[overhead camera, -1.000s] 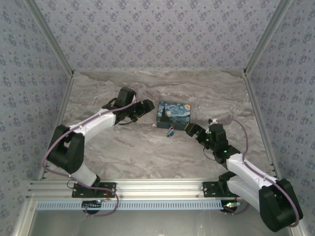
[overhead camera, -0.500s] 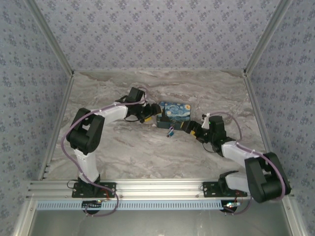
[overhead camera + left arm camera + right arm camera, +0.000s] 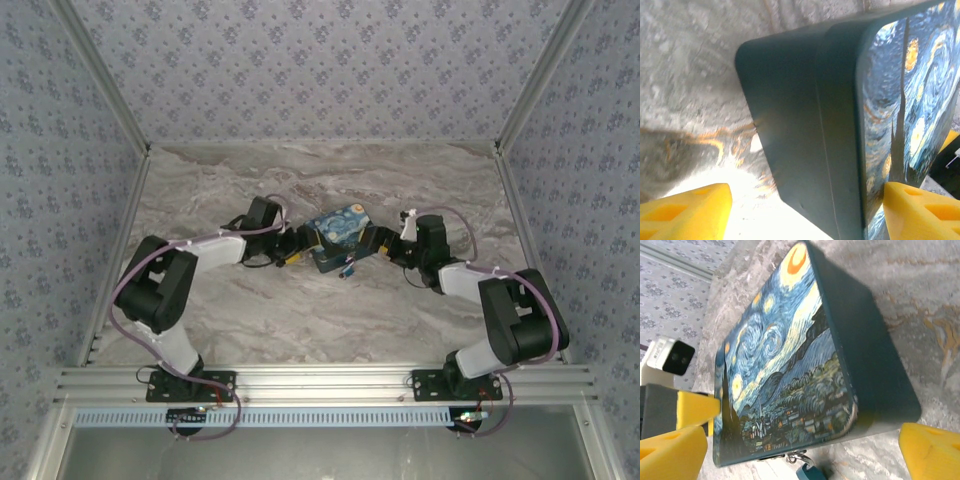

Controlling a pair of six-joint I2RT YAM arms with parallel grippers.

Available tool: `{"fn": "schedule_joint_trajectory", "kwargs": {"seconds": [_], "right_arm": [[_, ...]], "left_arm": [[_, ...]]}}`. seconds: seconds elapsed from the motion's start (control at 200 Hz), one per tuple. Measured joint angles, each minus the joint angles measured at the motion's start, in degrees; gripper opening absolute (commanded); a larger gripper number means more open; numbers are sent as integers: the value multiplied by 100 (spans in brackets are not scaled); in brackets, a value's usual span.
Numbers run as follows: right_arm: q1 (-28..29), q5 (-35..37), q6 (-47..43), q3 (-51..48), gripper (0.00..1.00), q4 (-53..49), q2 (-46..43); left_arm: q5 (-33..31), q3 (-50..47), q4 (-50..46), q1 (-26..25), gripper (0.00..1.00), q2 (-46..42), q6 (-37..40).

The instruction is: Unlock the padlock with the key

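Observation:
My left gripper is straddling the box's corner (image 3: 852, 412) while the padlock hangs from the front clasp. My right gripper should take hold of the padlock (image 3: 810, 472) and pull it off.
The tiny blue padlock (image 3: 811, 473) hangs by its silvery shackle (image 3: 798, 459) from the front clasp of the starry-night box (image 3: 790, 370). It also shows at the box's near edge (image 3: 347, 267). The key is out of view. My left gripper (image 3: 298, 247) is at the box's left end, open. Its yellow fingers (image 3: 685, 210) straddle the dark side wall (image 3: 800, 125), and the right finger touches the lid edge. My right gripper (image 3: 378, 247) is at the right end, open (image 3: 800, 452). Its fingers (image 3: 932, 450) stand wide on either side of the box's corner.
The box (image 3: 335, 235) lies skewed on the marble table (image 3: 300, 310), mid-table. Patterned walls close in the back and both sides. In the right wrist view, the left arm's yellow finger (image 3: 696, 407) and white camera (image 3: 667, 357) sit just beyond the box.
Both arms have swung inward to the box's two ends. The box has shifted slightly left and turned counter-clockwise, with the padlock still at its near edge.

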Motion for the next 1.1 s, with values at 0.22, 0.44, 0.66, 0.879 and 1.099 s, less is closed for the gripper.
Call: {"fn": "schedule_joint_trajectory", "kwargs": {"seconds": [0.22,0.44,0.66,0.879,1.099], "right_arm": [[-9,85,-297,-662,97,667,-358],[203,-177,-496,-1095,91,1386,-190],[614,-352,-533,-1008,91,2033,599],[831,-348,-442,-737,87,2754,1335],[953,-354,-262,-614,77,3257,1738]], "left_arm": [[-42,-179,46,-13,78,-160,-205],[-83,-175,46,-46,78,-162,-254],[-85,-175,46,-52,78,-162,-267],[-96,-175,46,-72,78,-164,-323],[-129,-175,50,-72,78,-168,-341]]}}
